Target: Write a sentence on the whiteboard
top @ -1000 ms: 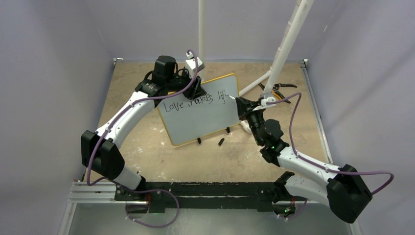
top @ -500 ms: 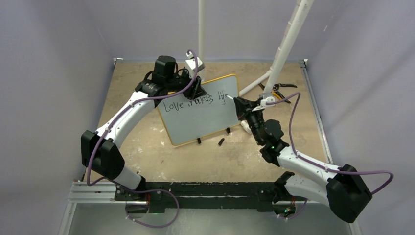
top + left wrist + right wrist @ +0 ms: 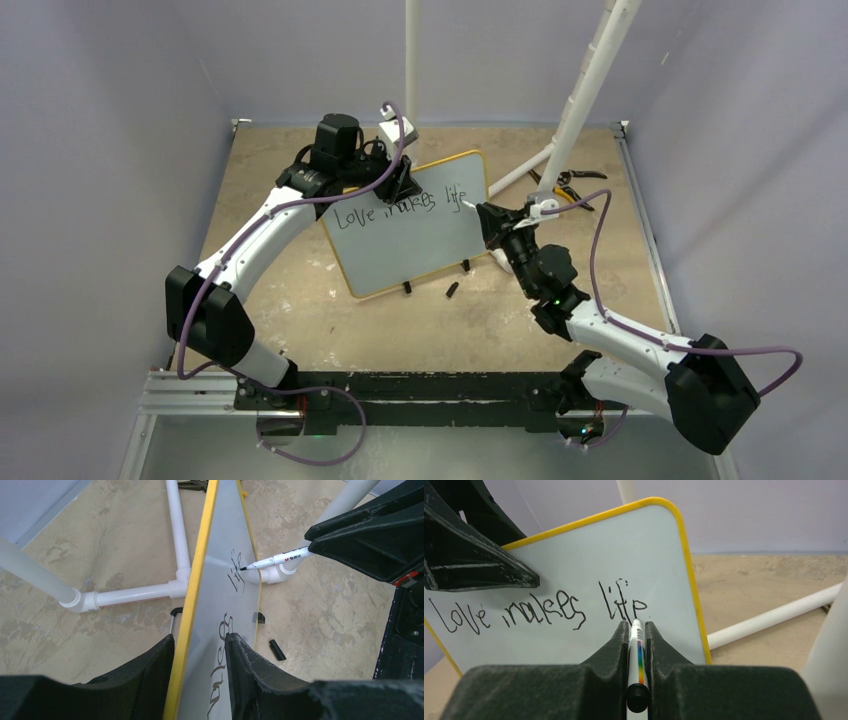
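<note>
My right gripper should move the marker down to the empty space (image 3: 366, 251) below "Love" after the word "life", because that word almost reaches the whiteboard's side edge (image 3: 486, 190).
The whiteboard (image 3: 410, 240) with a yellow frame stands tilted on black feet mid-table; it reads "love makes life". My left gripper (image 3: 402, 185) is shut on its top edge, one finger on each face, as the left wrist view shows (image 3: 200, 650). The board (image 3: 220, 580) runs away edge-on there. My right gripper (image 3: 487, 215) is shut on a white marker (image 3: 636, 655) with a rainbow stripe. The marker's tip (image 3: 243, 568) rests at the end of "life" near the board's right edge (image 3: 636, 605).
A white PVC pipe stand (image 3: 590, 80) rises behind the board, its base pipes (image 3: 140, 592) on the table. Black pliers (image 3: 570, 180) lie at the back right. A small black marker cap (image 3: 452, 290) lies in front of the board.
My right gripper and the marker have shifted slightly left and down along the board, finishing the "e" of "life". The left arm and the board have not moved.
</note>
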